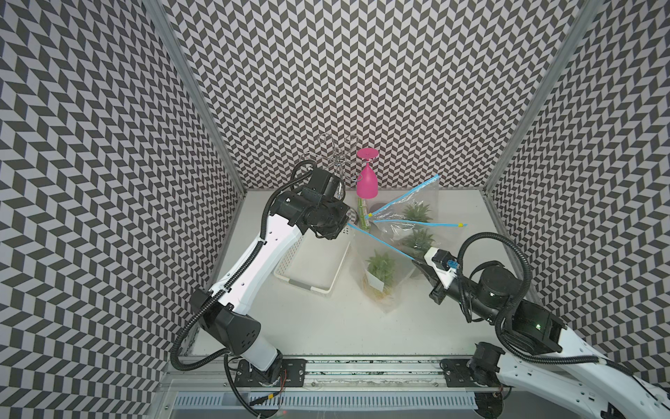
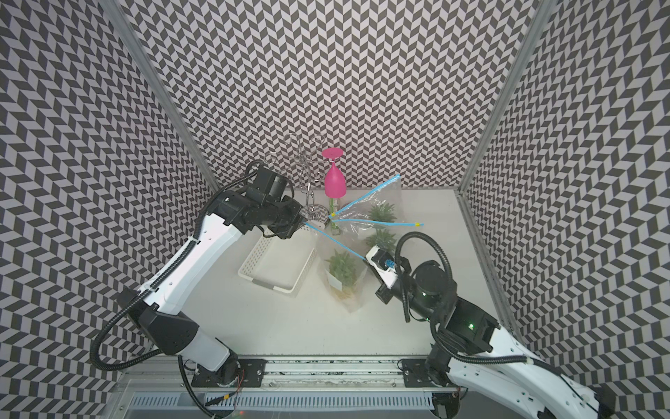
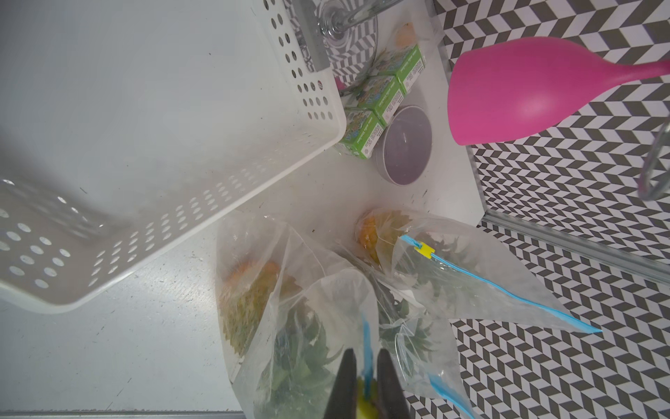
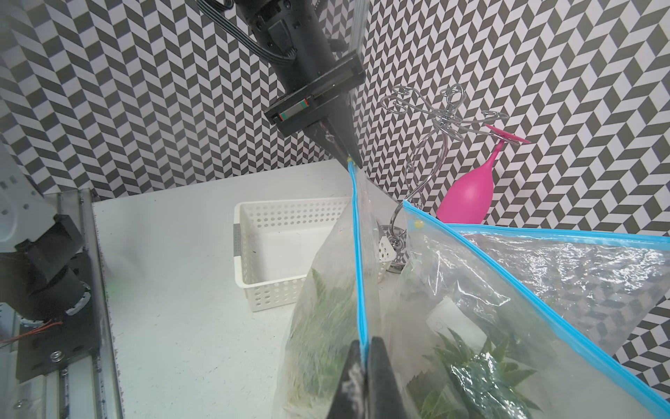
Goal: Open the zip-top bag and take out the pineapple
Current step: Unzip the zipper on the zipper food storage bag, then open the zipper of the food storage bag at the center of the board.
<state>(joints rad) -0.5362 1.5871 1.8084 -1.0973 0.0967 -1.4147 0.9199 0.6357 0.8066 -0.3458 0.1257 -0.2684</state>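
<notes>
My left gripper should loosen the zip strip toward my right gripper, because the taut blue zip strip (image 1: 382, 241) keeps the bag's opening closed. My right gripper will then reach into the bag (image 1: 382, 262).
A clear zip-top bag (image 1: 377, 290) stands on the table right of the basket, with a pineapple (image 1: 379, 266) inside, green crown up. Its blue zip strip (image 1: 380, 242) runs taut as one line between my two grippers. My left gripper (image 1: 347, 224) (image 3: 366, 357) is shut on the end with the yellow slider (image 4: 349, 159). My right gripper (image 1: 414, 259) (image 4: 364, 342) is shut on the other end of the strip. In the left wrist view the pineapple's yellow body (image 3: 250, 301) shows through the plastic.
Two more zip-top bags with pineapples (image 1: 417, 212) (image 1: 420, 237) lean behind the held one. A white perforated basket (image 1: 304, 286) lies under the left arm. Behind it are a wire glass rack (image 1: 335, 159) with a pink glass (image 1: 367, 183), green cartons (image 3: 384, 94) and a purple tin (image 3: 406, 145).
</notes>
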